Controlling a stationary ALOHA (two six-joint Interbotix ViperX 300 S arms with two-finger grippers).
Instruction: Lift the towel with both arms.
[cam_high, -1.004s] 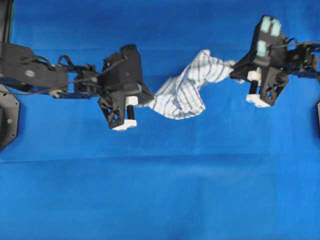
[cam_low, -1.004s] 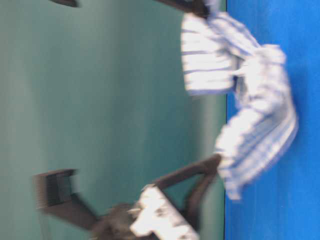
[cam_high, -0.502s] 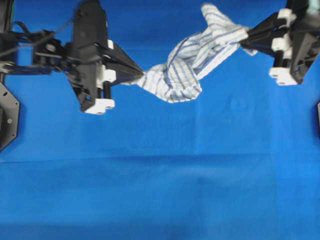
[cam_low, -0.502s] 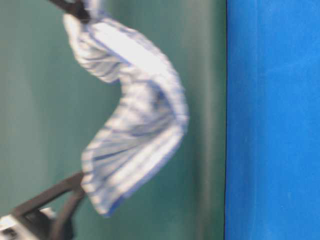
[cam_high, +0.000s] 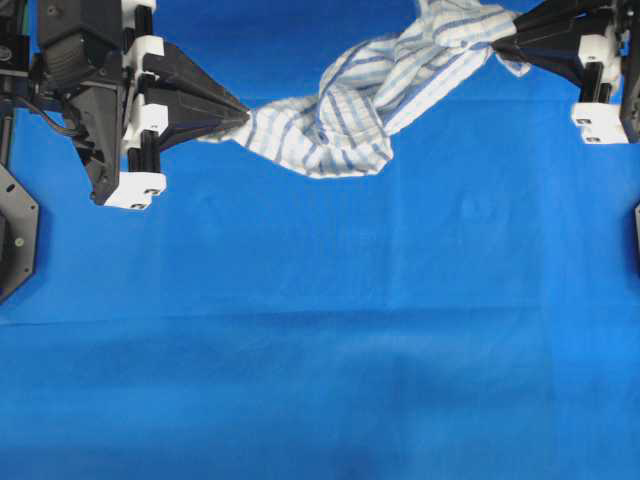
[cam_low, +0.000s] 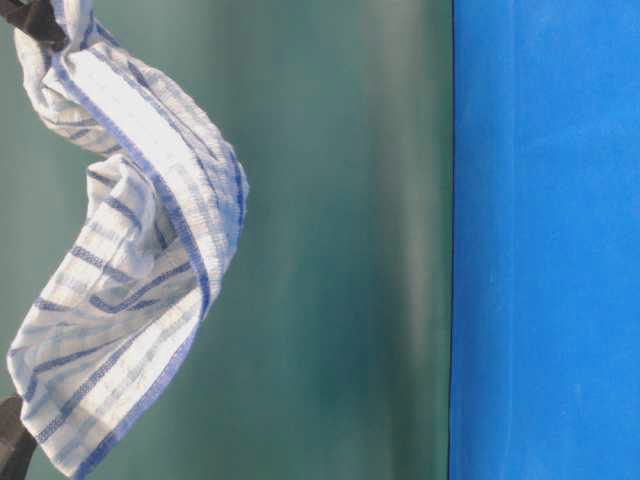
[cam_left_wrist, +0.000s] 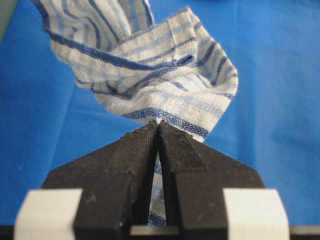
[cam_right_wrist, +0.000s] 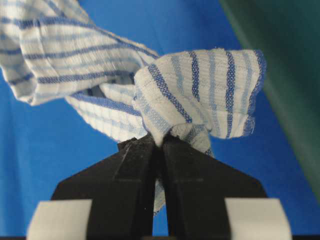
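Observation:
The towel hangs twisted (cam_low: 175, 190) across my two grippers. I should let it go onto the blue sheet (cam_high: 335, 230), then pinch it with both grippers closer together before I lift it.
The towel (cam_high: 350, 105), white with blue and grey check stripes, hangs in the air, twisted and sagging between my two grippers. My left gripper (cam_high: 243, 113) is shut on its left end; in the left wrist view the cloth (cam_left_wrist: 160, 75) bunches out past the pinched fingertips (cam_left_wrist: 158, 125). My right gripper (cam_high: 497, 38) is shut on the towel's right end near the top edge, and the right wrist view shows a fold (cam_right_wrist: 200, 95) caught between the tips (cam_right_wrist: 159, 140). In the table-level view the towel (cam_low: 130, 250) hangs well clear of the blue sheet.
A large plain blue sheet (cam_high: 320, 340) covers the table beneath. A dark green wall (cam_low: 340, 240) stands behind in the table-level view. Black arm bases sit at the far left (cam_high: 15, 235) and far right (cam_high: 636, 235) edges.
Both arms have risen and drawn apart, carrying the towel up off the blue sheet. The towel is stretched longer between them and hangs higher above the sheet.

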